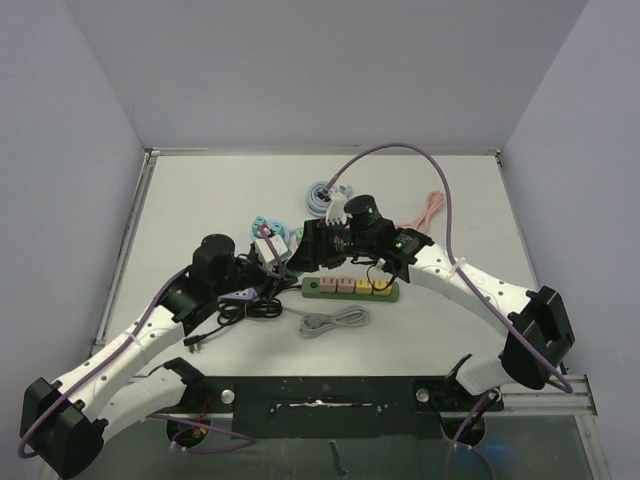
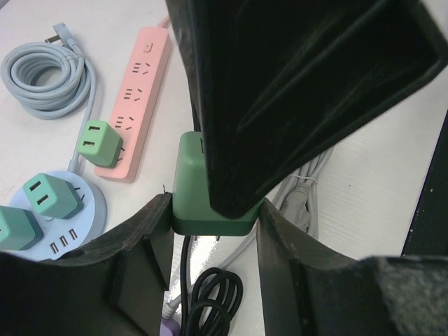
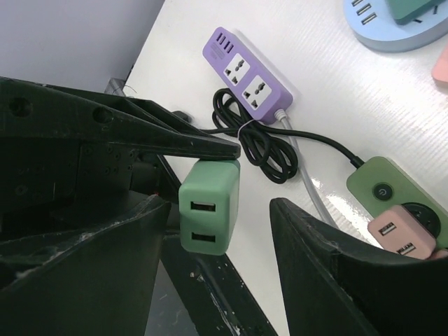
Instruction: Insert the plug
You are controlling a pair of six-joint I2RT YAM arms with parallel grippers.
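Note:
The green plug [image 3: 210,210] is clamped in my left gripper inside my right gripper's open fingers, so my right gripper should take it over and bring it to the pink strip [image 2: 136,87].
A green plug [image 2: 199,192], a small cube with two USB ports [image 3: 208,206], hangs above the table with my left gripper [image 2: 213,217] shut on its sides. My right gripper [image 3: 220,203] straddles the same plug and stands open. Its left finger is close beside the plug, and a clear gap separates the plug from its right finger [image 3: 315,245]. In the top view both grippers meet above the table's middle, left gripper [image 1: 283,262] and right gripper [image 1: 308,247]. The green power strip [image 1: 350,288] lies just in front of them, with pink and yellow plugs in it.
A purple power strip [image 3: 248,70] and a coiled black cord [image 3: 255,143] lie below the grippers. A pink strip [image 2: 140,91], a round blue strip [image 2: 77,213] carrying green plugs, and a grey cable coil [image 2: 45,73] lie behind. Another grey cable [image 1: 333,321] lies near the front.

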